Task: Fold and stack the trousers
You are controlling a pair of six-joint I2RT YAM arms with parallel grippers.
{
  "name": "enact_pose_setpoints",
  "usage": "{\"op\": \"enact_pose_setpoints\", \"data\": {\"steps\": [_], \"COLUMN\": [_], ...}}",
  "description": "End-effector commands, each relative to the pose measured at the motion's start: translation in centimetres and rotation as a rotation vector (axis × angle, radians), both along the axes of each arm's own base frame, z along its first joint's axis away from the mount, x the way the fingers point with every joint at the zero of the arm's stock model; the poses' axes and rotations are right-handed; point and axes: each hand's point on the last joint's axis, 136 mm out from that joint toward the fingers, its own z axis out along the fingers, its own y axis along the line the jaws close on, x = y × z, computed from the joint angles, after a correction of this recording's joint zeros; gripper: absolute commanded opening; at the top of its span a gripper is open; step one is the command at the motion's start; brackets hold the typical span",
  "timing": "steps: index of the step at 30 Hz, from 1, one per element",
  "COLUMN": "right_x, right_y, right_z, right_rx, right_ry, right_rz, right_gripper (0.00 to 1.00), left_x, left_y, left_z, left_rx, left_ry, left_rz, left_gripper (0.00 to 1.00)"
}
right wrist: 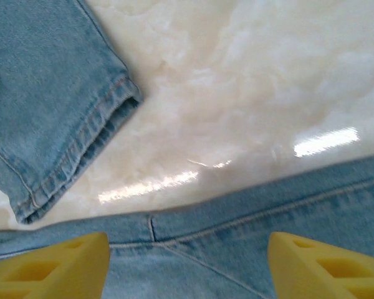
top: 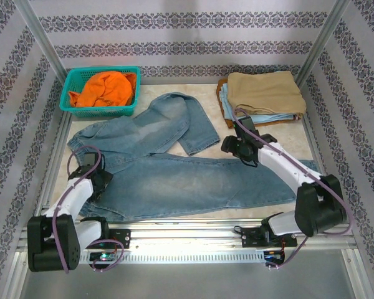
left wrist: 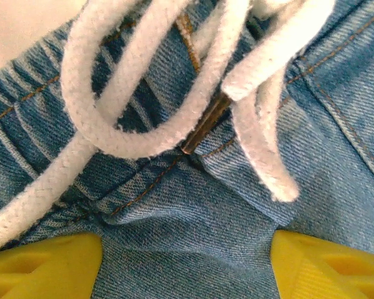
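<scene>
A diagonal fold (top: pixel 186 124) makes the bent leg (top: pixel 202 131) shorter. The bent leg will open out straight next to the long leg and reach the stack when I pull it.
The trousers (top: pixel 174 180) lie spread on the table, waist at the left. One long leg runs right along the front; the other bends back, its hemmed cuff (top: pixel 199 144) near the middle. My left gripper (top: pixel 98 182) is down on the waist, open. Its yellow fingers (left wrist: pixel 43 268) stand wide apart with slightly bunched denim (left wrist: pixel 187 249) between them, just below the white drawstring (left wrist: pixel 112 137). My right gripper (top: pixel 240 151) is open over the far edge of the long leg (right wrist: pixel 237 237), with the other leg's cuff (right wrist: pixel 81 156) off to its left.
A teal basket (top: pixel 68 99) holding an orange garment (top: pixel 106 87) stands at the back left. A folded tan khaki pair (top: pixel 265 90) rests on light-blue folded cloth (top: pixel 262 117) at the back right. Bare marble table (top: pixel 215 128) shows between legs and stack.
</scene>
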Motion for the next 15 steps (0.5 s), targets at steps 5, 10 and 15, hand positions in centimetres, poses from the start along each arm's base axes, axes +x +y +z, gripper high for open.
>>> {"op": "enact_pose_setpoints", "data": {"steps": [5,10,15], "right_x": [4.8,7.7,8.5], "right_y": [5.0,5.7,6.7], "right_z": [-1.4,-4.3,-6.8], "right_rx": [0.033,-0.017,-0.008], "right_ry": [0.019,0.090,0.169], "right_rz": [0.098,0.104,0.141], "right_gripper": [0.72,0.74,0.72], "left_x": [-0.7,1.5,3.8], "left_y": [3.2,5.1,4.5], "left_z": [-1.1,0.5,3.1], "left_rx": [-0.109,-0.104,-0.085], "left_ry": [0.017,-0.044,-0.095], "left_rz": [0.128,0.178,0.097], "left_gripper": [0.69,0.65,0.68]}}
